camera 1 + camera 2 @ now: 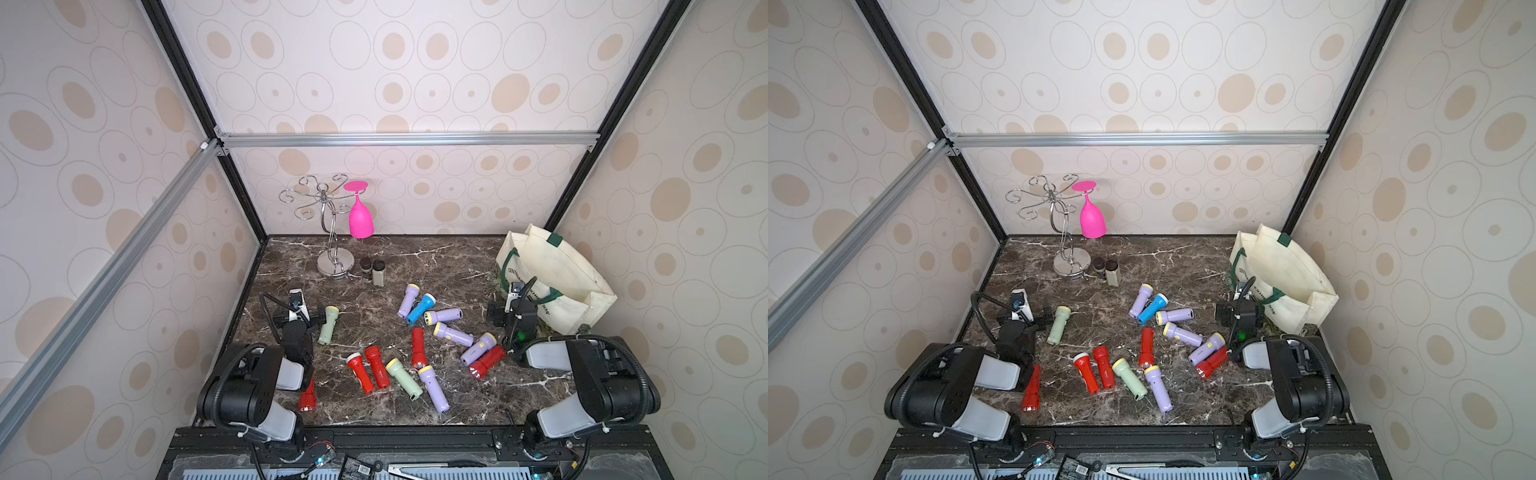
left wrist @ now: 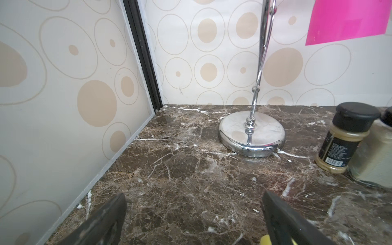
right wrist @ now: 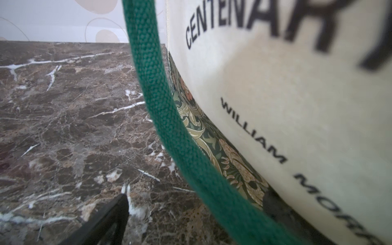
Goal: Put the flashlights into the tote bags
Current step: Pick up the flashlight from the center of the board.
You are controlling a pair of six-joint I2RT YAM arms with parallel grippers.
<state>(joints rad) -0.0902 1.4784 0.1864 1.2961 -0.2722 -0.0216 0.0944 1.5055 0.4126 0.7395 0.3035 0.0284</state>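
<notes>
My left gripper is far across from where the tote bag [image 1: 553,276] stands, so it should pick up the white-rimmed red flashlight [image 1: 360,373] and pass it to my right gripper.
Several flashlights lie scattered on the marble table: a blue one [image 1: 419,309] among lilac ones [image 1: 453,334], red ones [image 1: 377,366], a pale green one [image 1: 404,379]. Another pale green flashlight [image 1: 327,325] lies just right of my left gripper [image 1: 300,311], which is open and empty over bare marble [image 2: 194,196]. The cream tote bag [image 1: 557,274] stands at the back right. My right gripper [image 1: 511,307] is open beside its lettered side [image 3: 297,95], and the bag's green strap [image 3: 161,106] hangs between the jaws [image 3: 197,197]. One red flashlight [image 1: 307,397] lies partly under my left arm.
A chrome glass stand [image 1: 332,266] at the back left holds a pink glass [image 1: 360,216] upside down. Two dark-capped jars [image 1: 372,270] stand beside its base [image 2: 251,135]. Patterned walls close in the table on three sides.
</notes>
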